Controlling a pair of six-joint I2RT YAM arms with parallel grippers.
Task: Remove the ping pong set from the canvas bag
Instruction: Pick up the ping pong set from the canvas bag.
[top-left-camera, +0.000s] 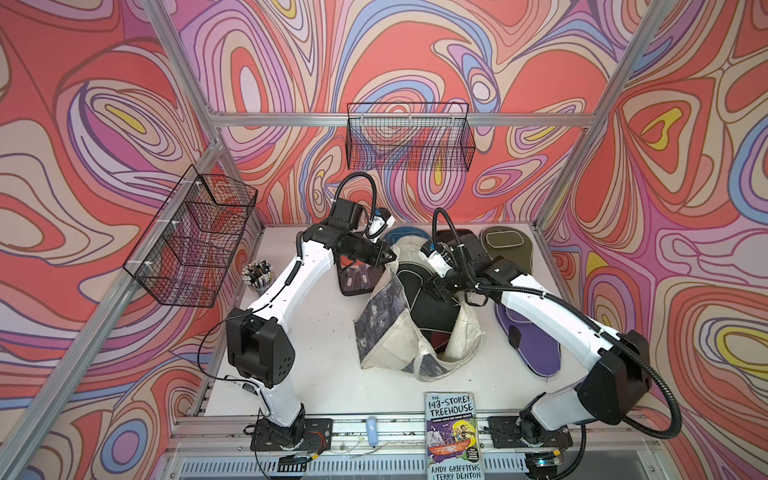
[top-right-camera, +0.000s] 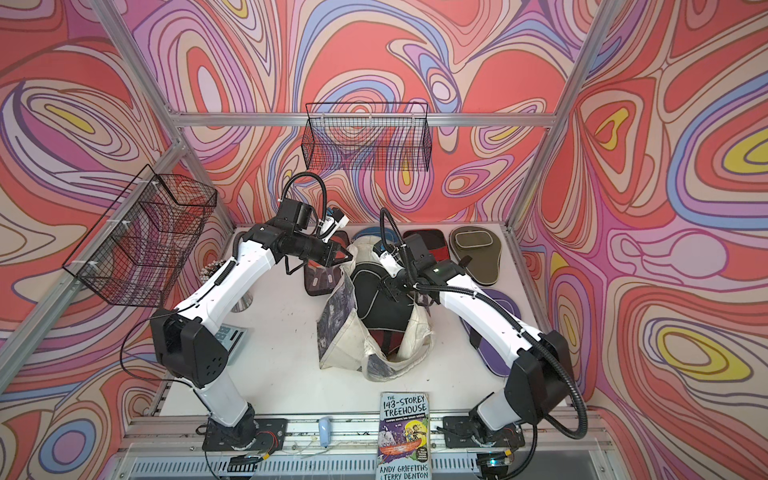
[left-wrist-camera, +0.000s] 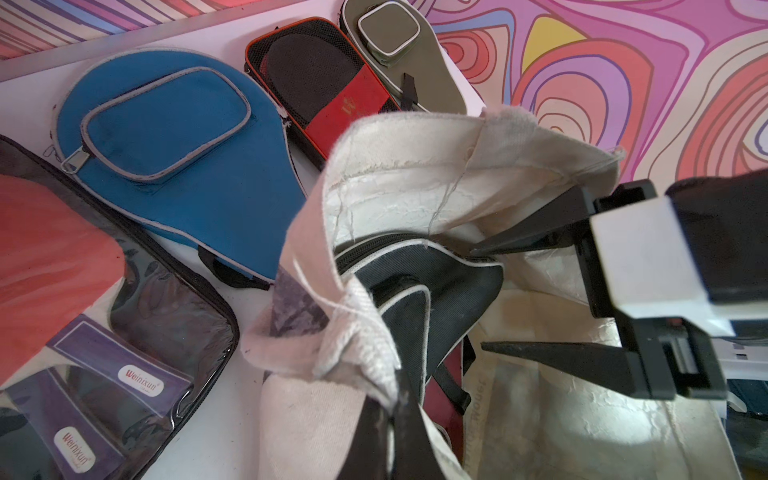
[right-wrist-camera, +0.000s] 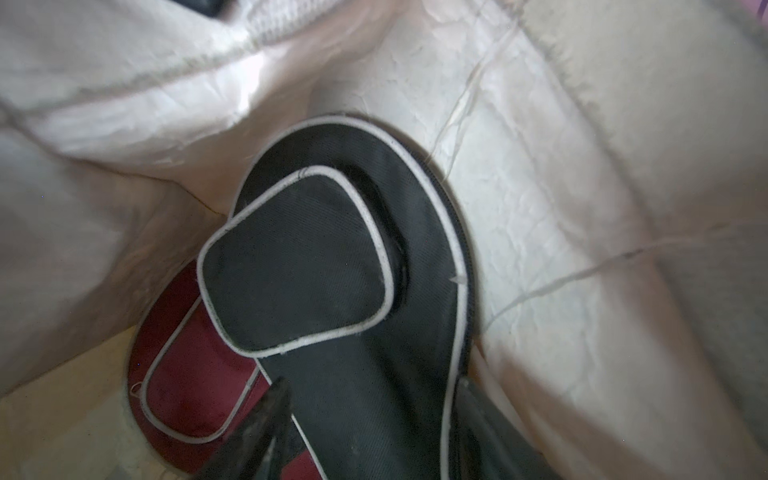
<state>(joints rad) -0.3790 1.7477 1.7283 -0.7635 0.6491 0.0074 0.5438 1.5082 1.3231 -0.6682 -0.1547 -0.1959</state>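
The robot's left gripper is closed on the bag's rim (top-left-camera: 393, 265), so its right gripper should pinch the black case (top-left-camera: 432, 310), lift it out and pass it to the left gripper.
The cream canvas bag (top-left-camera: 386, 332) (top-right-camera: 345, 345) lies open mid-table. My left gripper (top-left-camera: 388, 255) (left-wrist-camera: 390, 415) is shut on a bunched piece of the bag's rim at the far end. Inside the bag lies a black paddle case (top-left-camera: 415, 303) (right-wrist-camera: 332, 270) over a maroon case (right-wrist-camera: 187, 374). My right gripper (right-wrist-camera: 370, 415) (top-left-camera: 430, 286) reaches into the bag, open, one finger on each side of the black case's narrow end. Outside the bag lie a blue case (left-wrist-camera: 174, 145), a red-and-black pack (left-wrist-camera: 324, 79), an olive case (top-left-camera: 507, 247), a purple case (top-left-camera: 536, 340) and a clear pack with red paddles (left-wrist-camera: 104, 332).
A paperback book (top-left-camera: 453, 436) lies at the table's front edge. A cup of pens (top-left-camera: 258, 276) stands at the left, behind my left arm. Wire baskets hang on the left wall (top-left-camera: 195, 237) and the back wall (top-left-camera: 409, 137).
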